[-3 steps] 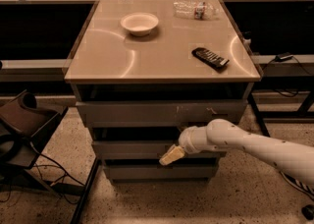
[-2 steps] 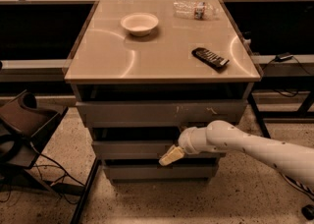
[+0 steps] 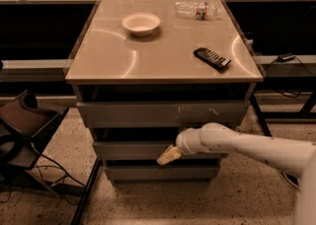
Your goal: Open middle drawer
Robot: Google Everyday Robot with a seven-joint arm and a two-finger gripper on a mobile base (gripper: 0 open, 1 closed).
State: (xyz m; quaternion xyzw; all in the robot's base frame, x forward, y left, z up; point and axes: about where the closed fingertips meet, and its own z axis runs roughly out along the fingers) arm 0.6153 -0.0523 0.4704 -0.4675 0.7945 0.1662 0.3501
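My gripper goes on toward the front's centre [image 3: 160, 148] and closes there, as my fingers are level with the middle drawer's grey front [image 3: 133, 151] and the way is open.
The middle drawer [image 3: 129, 149] is a plain grey front in the middle of the three-drawer cabinet under the tan tabletop. It stands out slightly, with a dark gap above it. My gripper [image 3: 169, 155] has a pale tip and is still moving in front of this drawer, right of its centre. My white arm [image 3: 247, 148] reaches in from the lower right and covers the drawer's right part.
A larger grey front with pale scratches [image 3: 148, 113] is above, and the narrowest grey front [image 3: 148, 172] is below. On the tabletop [image 3: 98, 61] are a white bowl [image 3: 141, 23], a black remote [image 3: 212, 58] and a plastic bottle [image 3: 196, 9]. A dark chair [image 3: 24, 120] and cables stand at the left.
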